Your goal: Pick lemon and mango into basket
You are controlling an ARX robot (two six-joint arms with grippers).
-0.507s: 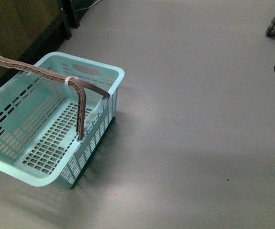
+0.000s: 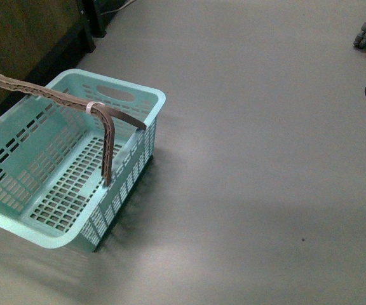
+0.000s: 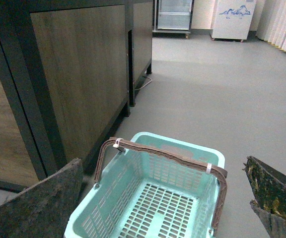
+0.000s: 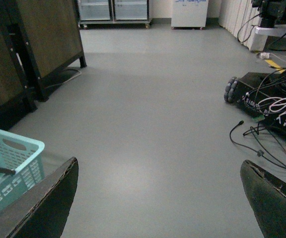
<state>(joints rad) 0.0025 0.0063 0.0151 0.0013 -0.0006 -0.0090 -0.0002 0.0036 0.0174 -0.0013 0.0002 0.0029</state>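
The light teal basket (image 2: 68, 181) will hang and tilt under its brown-grey handles when the robot lifts, because the handles join the basket's rim at narrow end joints (image 2: 106, 180).
The light teal basket (image 2: 18, 222) stands on the grey floor at the left of the front view, its brown-grey handles (image 2: 68, 100) raised; nothing lies inside it. My left gripper (image 3: 165, 210) hangs open above the basket (image 3: 210, 156), whose slotted floor shows between the fingers. My right gripper (image 4: 158, 203) is open over bare floor, with the basket's corner (image 4: 31, 146) off to one side. No lemon and no mango are in view. Neither arm shows in the front view.
A dark wooden cabinet (image 3: 78, 74) stands just behind the basket. A wheeled black robot base (image 4: 267, 104) with loose cables (image 4: 254, 144) sits on the floor at the right. Fridges (image 4: 113, 10) line the far wall.
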